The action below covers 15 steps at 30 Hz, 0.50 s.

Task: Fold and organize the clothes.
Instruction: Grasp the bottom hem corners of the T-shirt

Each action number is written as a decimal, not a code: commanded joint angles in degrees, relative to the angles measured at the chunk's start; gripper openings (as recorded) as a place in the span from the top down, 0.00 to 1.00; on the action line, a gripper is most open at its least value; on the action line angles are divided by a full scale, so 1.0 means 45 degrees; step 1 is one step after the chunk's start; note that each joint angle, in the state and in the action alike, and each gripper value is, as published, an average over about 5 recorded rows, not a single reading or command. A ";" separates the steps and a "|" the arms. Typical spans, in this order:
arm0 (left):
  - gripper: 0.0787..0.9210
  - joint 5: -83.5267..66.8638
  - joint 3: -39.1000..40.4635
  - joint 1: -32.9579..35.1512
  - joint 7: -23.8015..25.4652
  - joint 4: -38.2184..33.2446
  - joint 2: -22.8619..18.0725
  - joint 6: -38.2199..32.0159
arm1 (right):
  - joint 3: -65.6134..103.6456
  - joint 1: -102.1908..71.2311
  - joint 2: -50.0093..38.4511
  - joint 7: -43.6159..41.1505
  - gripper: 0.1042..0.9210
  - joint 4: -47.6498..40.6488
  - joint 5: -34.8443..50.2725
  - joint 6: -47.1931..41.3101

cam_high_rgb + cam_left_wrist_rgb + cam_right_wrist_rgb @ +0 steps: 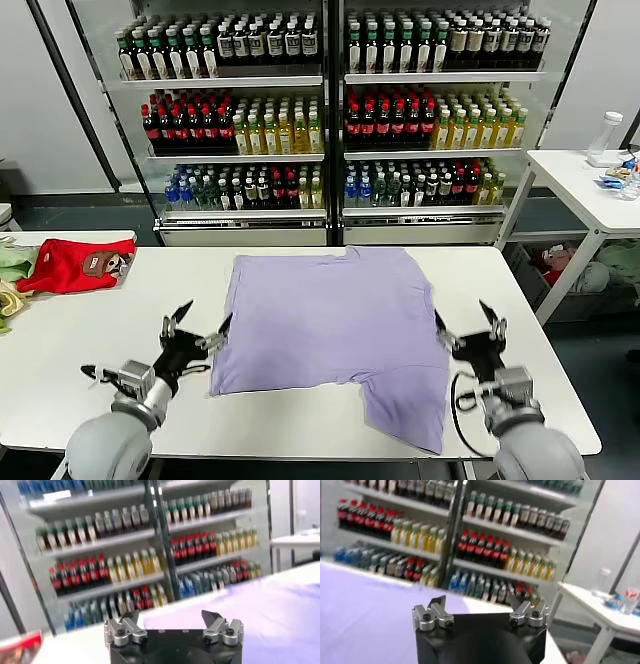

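Observation:
I can see the lavender T-shirt's front sleeve point(408, 402) lying flat with the sleeve's near corner free, so I should now move my open right gripper toward that corner point(436, 445) and close it on the cloth there.
The clothes, a lavender T-shirt point(330, 330), lie spread on the white table point(90, 350), with one part reaching toward the front right edge. No print shows on its upper side. My left gripper point(205, 322) hovers open at the shirt's front left edge, nothing between its fingers. At the shirt's right edge my right gripper point(462, 315) is also open and empty. In the left wrist view the open gripper point(171, 617) faces the lavender cloth point(260, 615). The right wrist view shows its open gripper point(482, 602) with the cloth point(365, 605) beside it.
A red garment point(75, 265) and green and yellow cloths point(12, 265) lie at the table's far left. Glass-door drink coolers point(330, 110) stand behind the table. A second white table point(590, 190) with a bottle point(605, 135) stands to the right.

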 commanded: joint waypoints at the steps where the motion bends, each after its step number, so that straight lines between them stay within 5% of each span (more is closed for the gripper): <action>1: 0.12 -0.1736 -0.0068 0.1944 -0.1170 -0.1500 0.0460 0.1570 | 0.0258 -0.2482 -0.0559 -0.0054 0.12 0.1242 0.0289 -0.0064; 15: 0.12 -0.1828 -0.0117 0.2328 -0.2000 -0.0429 0.0351 0.1986 | -0.0425 -0.2529 0.0290 0.0440 0.12 0.0567 0.0547 0.0160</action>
